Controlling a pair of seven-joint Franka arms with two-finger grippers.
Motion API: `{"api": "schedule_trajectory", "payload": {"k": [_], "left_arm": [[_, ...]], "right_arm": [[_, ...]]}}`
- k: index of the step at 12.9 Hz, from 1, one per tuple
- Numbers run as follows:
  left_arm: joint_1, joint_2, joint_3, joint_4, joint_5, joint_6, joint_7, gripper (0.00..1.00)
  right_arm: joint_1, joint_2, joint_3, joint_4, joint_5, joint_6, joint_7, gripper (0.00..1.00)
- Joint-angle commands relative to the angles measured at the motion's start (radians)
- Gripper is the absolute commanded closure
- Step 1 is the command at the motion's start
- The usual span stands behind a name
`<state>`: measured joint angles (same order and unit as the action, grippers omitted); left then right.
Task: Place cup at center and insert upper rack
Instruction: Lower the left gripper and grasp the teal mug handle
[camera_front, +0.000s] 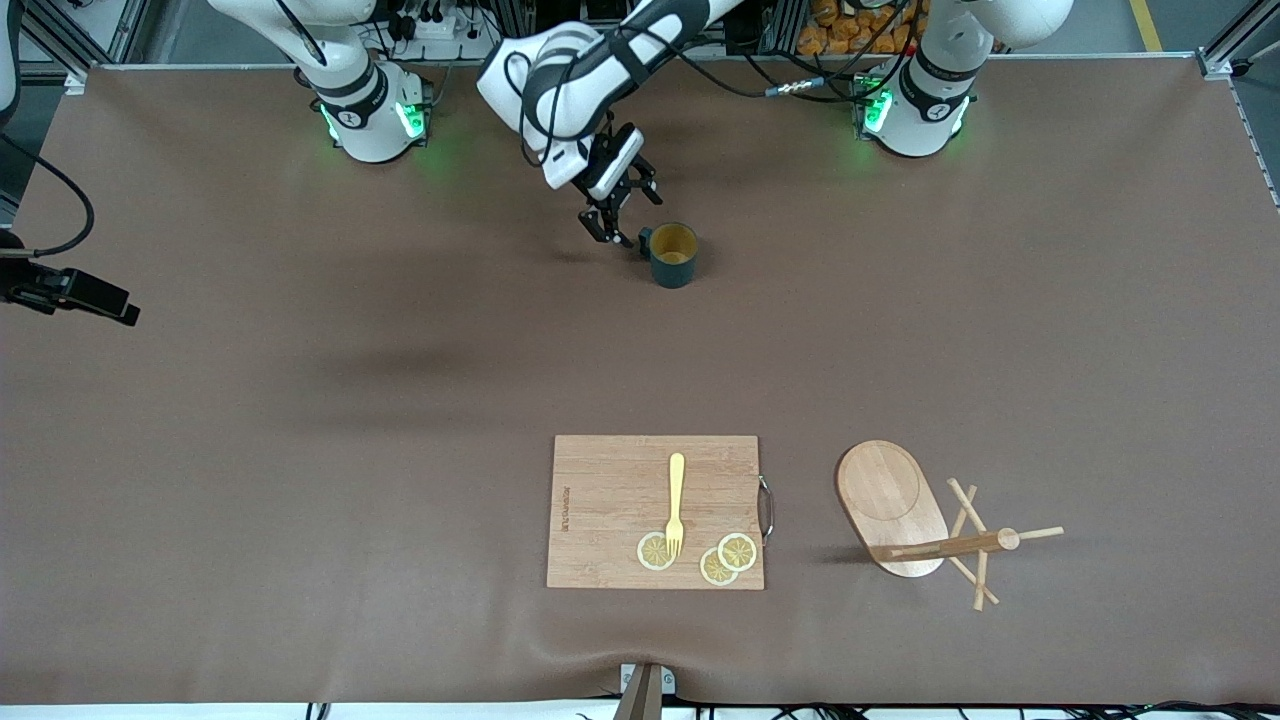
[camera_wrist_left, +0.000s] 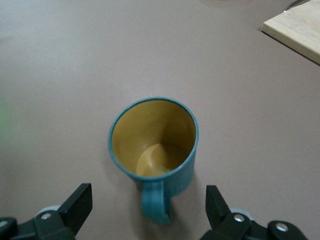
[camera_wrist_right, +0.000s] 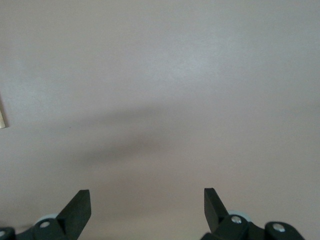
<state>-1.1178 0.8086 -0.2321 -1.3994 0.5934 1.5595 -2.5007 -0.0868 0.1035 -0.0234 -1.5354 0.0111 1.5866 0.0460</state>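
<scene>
The dark teal cup's wide opening shows an empty inside (camera_front: 674, 245). I therefore expect the cup (camera_front: 673, 259) to slide over an upper rack peg when I carry it there tilted.
The dark teal cup (camera_front: 672, 255) stands upright on the brown table, closer to the robots' bases than the other things. Its tan inside (camera_wrist_left: 155, 145) shows in the left wrist view. My left gripper (camera_front: 612, 238) is low beside the cup at its handle (camera_wrist_left: 156, 202). It is open (camera_wrist_left: 149, 197), and the handle lies between the fingers without touching either. The rack (camera_front: 890, 505) stands upright on its base toward the left arm's end, nearer the front camera, its post and pegs (camera_front: 965, 545) rising above the table. My right gripper (camera_wrist_right: 147, 200) is open over bare table.
A wooden cutting board (camera_front: 600, 500) with a metal handle lies near the table's front edge beside the rack. It carries a yellow fork (camera_front: 676, 500) and three lemon slices (camera_front: 737, 551). A corner of the board (camera_wrist_left: 297, 27) shows in the left wrist view.
</scene>
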Motion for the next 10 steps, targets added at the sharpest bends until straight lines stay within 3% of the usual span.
{"api": "schedule_trajectory", "payload": {"k": [1, 9, 10], "left_arm": [[-0.027, 0.064, 0.019, 0.080, 0.020, -0.029, -0.009, 0.00], [-0.037, 0.092, 0.019, 0.085, 0.020, -0.004, -0.047, 0.00], [-0.037, 0.090, 0.023, 0.086, 0.019, -0.004, -0.041, 0.05]], "right_arm": [[0.002, -0.010, 0.005, -0.005, 0.014, 0.007, -0.012, 0.00], [-0.005, -0.008, 0.003, 0.003, 0.004, 0.010, -0.060, 0.00], [-0.007, -0.008, 0.002, 0.014, 0.004, 0.009, -0.060, 0.00]]}}
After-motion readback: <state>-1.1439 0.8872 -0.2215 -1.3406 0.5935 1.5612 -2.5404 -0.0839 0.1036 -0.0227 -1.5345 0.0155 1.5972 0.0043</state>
